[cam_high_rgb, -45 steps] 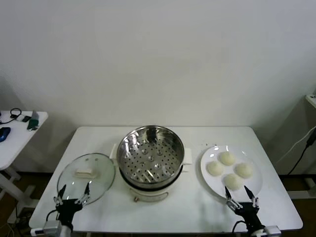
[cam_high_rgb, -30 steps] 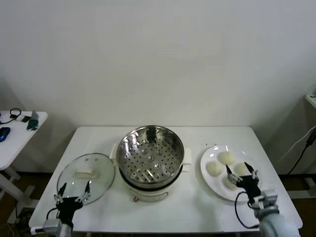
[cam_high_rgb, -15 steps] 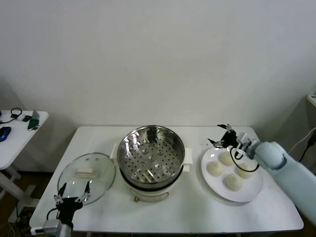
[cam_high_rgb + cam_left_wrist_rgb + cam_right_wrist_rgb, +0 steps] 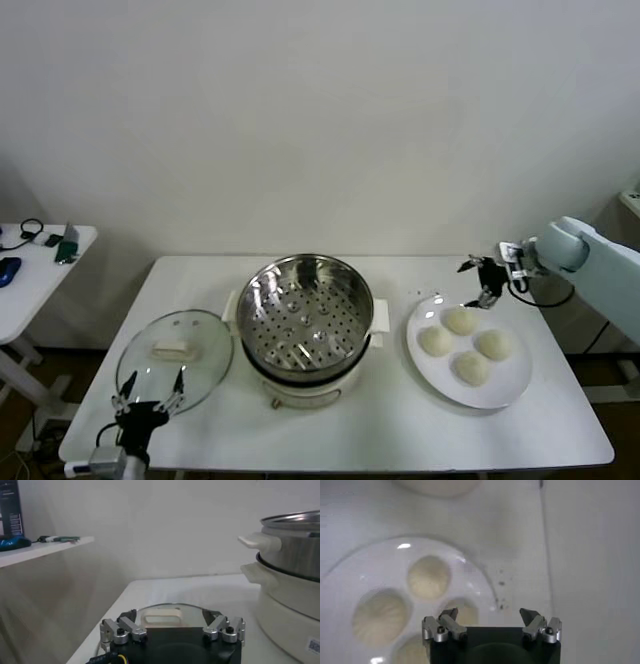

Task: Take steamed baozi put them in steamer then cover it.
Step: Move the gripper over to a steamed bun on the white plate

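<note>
The far baozi [image 4: 460, 320] has plate showing in the gaps [image 4: 464, 344] around it. It will come up by itself when I lift it, and its neighbours will stay where they are.
The steamer [image 4: 305, 318], a shiny steel basket with a perforated floor, stands empty on its cream pot base [image 4: 300, 395] at mid-table. Several cream-white baozi [image 4: 460, 320] lie on a white plate [image 4: 511, 386] to its right. The glass cover [image 4: 176, 358] lies flat on the table left of the steamer. My right gripper [image 4: 478, 283] hangs open above the plate's far edge, nothing between its fingers. The right wrist view has that gripper [image 4: 490, 615] over the plate [image 4: 350, 580], its baozi [image 4: 429, 576] below. My left gripper [image 4: 148, 392] waits open by the cover's near rim. The left wrist view shows the gripper [image 4: 171, 615], cover handle [image 4: 161, 619] and steamer [image 4: 295, 535].
A small white side table [image 4: 40, 262] with a few gadgets stands off to the left. A dark cable [image 4: 610, 300] hangs beyond the table's right end. The white wall runs close behind the table's far edge.
My right arm has lifted from the table's front edge, swept over the plate and now reaches in from the far right. The left gripper has stayed put.
</note>
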